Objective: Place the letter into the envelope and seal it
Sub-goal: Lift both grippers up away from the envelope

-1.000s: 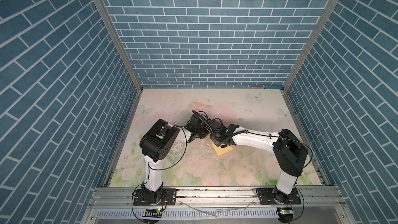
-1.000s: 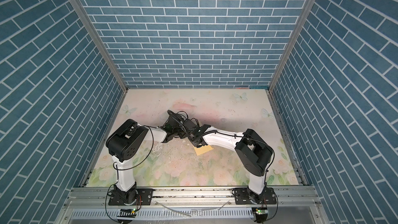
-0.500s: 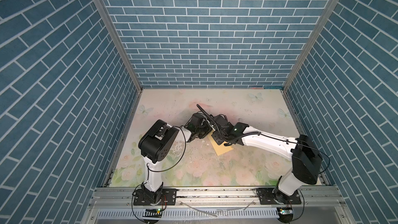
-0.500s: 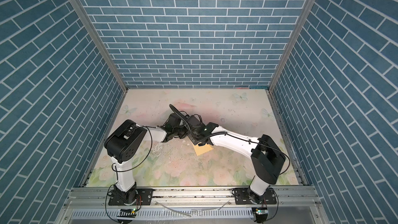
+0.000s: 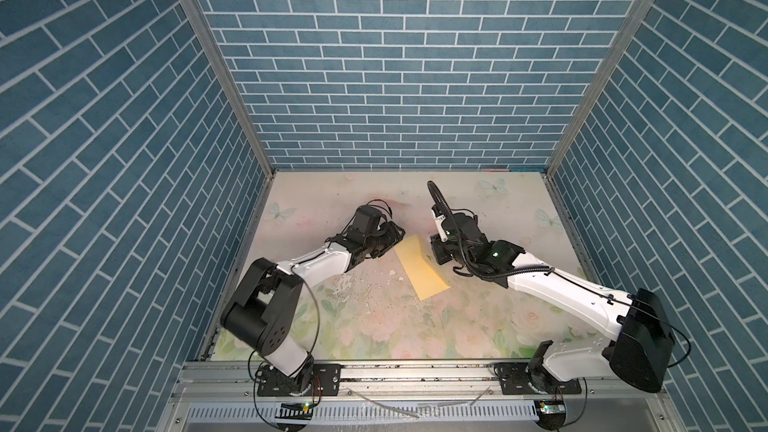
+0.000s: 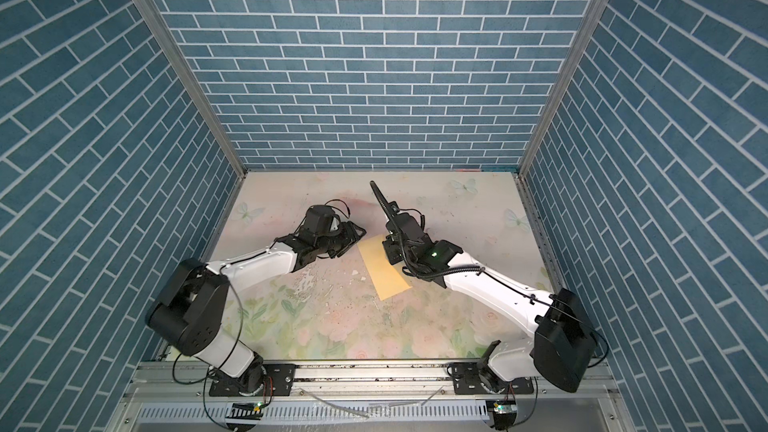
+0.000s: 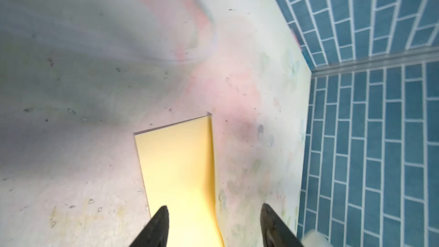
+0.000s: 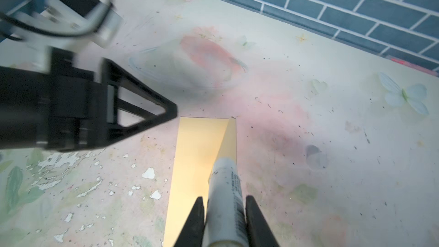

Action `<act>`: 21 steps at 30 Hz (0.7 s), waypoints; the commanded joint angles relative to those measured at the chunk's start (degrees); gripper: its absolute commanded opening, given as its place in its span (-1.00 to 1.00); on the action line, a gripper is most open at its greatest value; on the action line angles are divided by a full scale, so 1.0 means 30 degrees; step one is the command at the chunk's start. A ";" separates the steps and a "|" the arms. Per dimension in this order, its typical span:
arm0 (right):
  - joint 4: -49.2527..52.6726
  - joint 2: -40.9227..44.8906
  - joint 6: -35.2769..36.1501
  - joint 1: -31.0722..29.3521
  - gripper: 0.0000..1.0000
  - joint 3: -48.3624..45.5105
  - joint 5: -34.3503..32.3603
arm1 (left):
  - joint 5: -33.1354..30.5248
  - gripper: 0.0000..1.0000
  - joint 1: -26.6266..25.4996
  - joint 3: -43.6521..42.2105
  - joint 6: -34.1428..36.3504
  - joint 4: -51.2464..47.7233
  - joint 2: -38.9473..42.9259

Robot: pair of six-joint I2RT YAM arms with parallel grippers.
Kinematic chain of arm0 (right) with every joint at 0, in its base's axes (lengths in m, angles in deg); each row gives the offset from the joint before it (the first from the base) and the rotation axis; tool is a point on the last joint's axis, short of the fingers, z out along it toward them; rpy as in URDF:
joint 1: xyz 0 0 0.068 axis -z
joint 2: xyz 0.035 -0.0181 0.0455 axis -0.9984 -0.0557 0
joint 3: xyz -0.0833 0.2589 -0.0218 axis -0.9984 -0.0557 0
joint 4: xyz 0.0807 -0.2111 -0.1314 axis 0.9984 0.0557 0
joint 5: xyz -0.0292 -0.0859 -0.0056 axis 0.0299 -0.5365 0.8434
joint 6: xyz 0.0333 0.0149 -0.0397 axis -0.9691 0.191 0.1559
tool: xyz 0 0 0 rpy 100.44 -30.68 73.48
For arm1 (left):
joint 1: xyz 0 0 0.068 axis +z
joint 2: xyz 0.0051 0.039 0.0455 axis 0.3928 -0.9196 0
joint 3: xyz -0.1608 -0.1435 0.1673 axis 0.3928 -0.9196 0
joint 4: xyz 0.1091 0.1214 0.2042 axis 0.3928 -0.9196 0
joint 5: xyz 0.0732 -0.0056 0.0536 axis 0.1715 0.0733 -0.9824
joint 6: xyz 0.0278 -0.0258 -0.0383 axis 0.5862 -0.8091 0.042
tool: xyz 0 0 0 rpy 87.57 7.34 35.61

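My right gripper (image 8: pixel 224 189) should pass the glue stick that fills it on the envelope flap's side to my empty left gripper (image 8: pixel 170 110) before I seal the flap.
The envelope (image 5: pixel 419 270) (image 6: pixel 384 270) is a long yellow-tan strip lying flat on the floral mat between my two arms. Its triangular flap (image 8: pixel 228 136) lies folded over the body. My left gripper (image 5: pixel 394 235) (image 7: pixel 213 210) is open at the envelope's (image 7: pixel 178 167) far left corner, with nothing between its fingers. My right gripper (image 8: pixel 224 199) (image 5: pixel 438 252) is shut on a white glue stick (image 8: pixel 225 184), whose tip points at the flap's edge, high over the envelope (image 8: pixel 194 158). The letter shows in no view.
Blue brick walls close in the mat on three sides. Flaking white patches (image 5: pixel 345 284) mark the mat left of the envelope. A pink stain (image 8: pixel 209 55) lies beyond it. The metal rail (image 5: pixel 415 371) with both arm bases runs along the front.
My left gripper has opened and drawn back to the left of the envelope. My right arm has pulled back to the right, uncovering the envelope's far end.
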 commanded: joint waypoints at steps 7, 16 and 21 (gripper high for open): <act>-0.8340 0.0501 -0.1973 0.0429 -1.00 -0.1995 0.0963 | 0.1105 0.91 -0.0019 -0.1454 -0.8439 0.2571 0.4090; -1.2547 -0.0290 -0.2414 0.0437 -1.00 -0.2573 0.3193 | 0.2193 0.89 -0.0367 -0.1058 -1.3407 0.5998 0.3298; -1.3649 -0.0832 -0.2645 0.0384 -1.00 -0.2511 0.4020 | 0.2312 0.79 -0.0656 -0.0842 -1.4836 0.7311 0.2715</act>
